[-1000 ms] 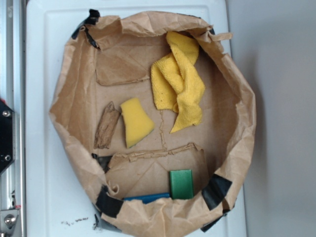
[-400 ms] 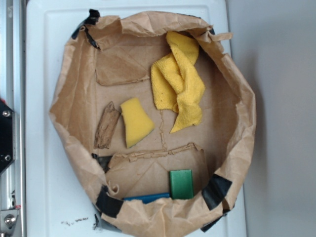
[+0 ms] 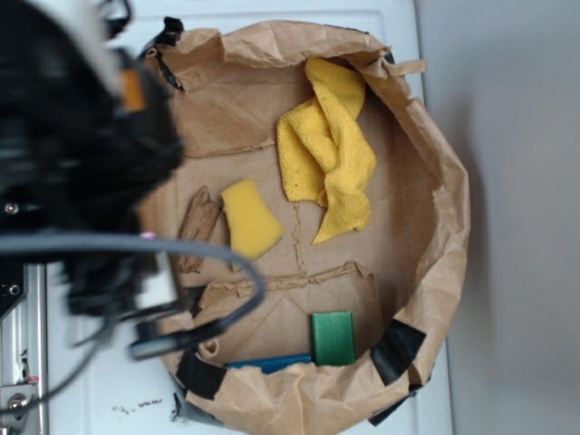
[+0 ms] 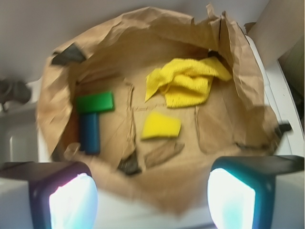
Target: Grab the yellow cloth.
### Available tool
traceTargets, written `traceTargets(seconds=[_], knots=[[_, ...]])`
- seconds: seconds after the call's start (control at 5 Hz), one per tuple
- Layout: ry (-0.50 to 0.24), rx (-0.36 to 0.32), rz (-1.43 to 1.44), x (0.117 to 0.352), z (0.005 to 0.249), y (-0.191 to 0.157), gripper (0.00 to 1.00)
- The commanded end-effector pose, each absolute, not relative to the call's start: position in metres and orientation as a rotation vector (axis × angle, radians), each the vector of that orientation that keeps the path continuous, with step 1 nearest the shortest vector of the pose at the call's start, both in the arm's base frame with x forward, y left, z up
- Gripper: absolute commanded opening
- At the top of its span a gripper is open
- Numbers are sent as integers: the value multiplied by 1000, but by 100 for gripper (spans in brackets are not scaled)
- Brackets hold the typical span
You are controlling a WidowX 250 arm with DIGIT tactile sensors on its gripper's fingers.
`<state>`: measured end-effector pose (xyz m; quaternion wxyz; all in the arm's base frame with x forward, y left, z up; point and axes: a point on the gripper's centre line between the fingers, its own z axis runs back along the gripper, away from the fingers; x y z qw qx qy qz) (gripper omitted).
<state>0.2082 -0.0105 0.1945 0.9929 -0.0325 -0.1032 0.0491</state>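
Note:
My gripper is going to lift the yellow cloth (image 3: 337,168); loose folds (image 3: 336,127) run through it, so I expect it to gather into a narrow pinch with its free ends drooping.
The yellow cloth (image 3: 328,154) lies crumpled in folds at the back right of the brown paper bag's floor, and in the wrist view the cloth (image 4: 183,86) is near the top middle. My arm (image 3: 82,163) is a blurred black mass over the bag's left side, well left of the cloth. Seen from the wrist, my gripper (image 4: 152,200) is open wide, hanging over the bag's near rim with nothing between its fingers (image 4: 71,202).
The crumpled bag wall (image 3: 449,208) rings everything. Inside lie a yellow sponge wedge (image 3: 249,222), a brown bark-like piece (image 3: 198,231), a green block (image 3: 333,337) and a blue block (image 3: 269,364). A white surface (image 3: 72,390) lies under the bag.
My arm has swung into the exterior view from the left and now covers the bag's left side. The cloth and other things have not moved.

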Motion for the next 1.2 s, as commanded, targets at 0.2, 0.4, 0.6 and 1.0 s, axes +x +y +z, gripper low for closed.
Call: traceTargets(seconds=[0.2, 0.4, 0.6, 1.0], knots=[[-236, 27, 165, 250, 179, 4, 100], [-236, 27, 165, 250, 179, 4, 100], [-295, -14, 214, 269, 142, 6, 100], [-334, 45, 292, 307, 91, 6, 100]])
